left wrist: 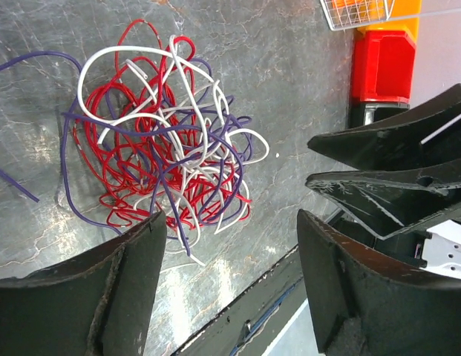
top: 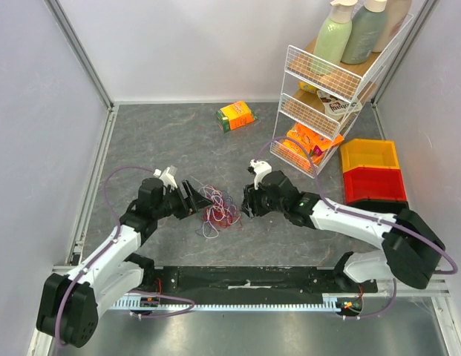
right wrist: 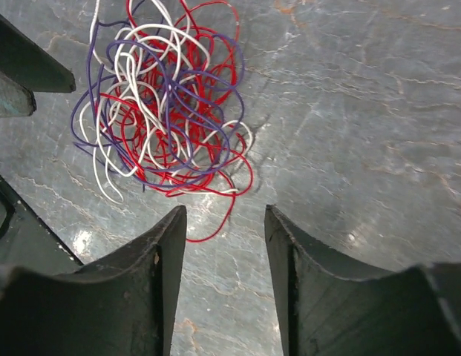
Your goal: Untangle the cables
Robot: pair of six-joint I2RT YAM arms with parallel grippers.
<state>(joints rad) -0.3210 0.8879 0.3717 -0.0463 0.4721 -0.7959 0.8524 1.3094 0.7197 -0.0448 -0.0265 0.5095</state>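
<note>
The purple cable loops through the red and white cables. My left gripper should hold the tangle still while my right gripper pulls the purple cable away.
One tangle of thin red, white and purple cables lies on the grey table between the two arms. It also shows in the left wrist view and the right wrist view. My left gripper is open and empty just left of the tangle; in its wrist view a few strands reach between the fingers. My right gripper is open and empty just right of the tangle; in its wrist view a red loop lies near its fingertips. No black cable shows.
A white wire rack with bottles and snack packs stands at the back right. Yellow and red bins sit to its right. An orange and green box lies at the back. A black cable channel runs along the near edge.
</note>
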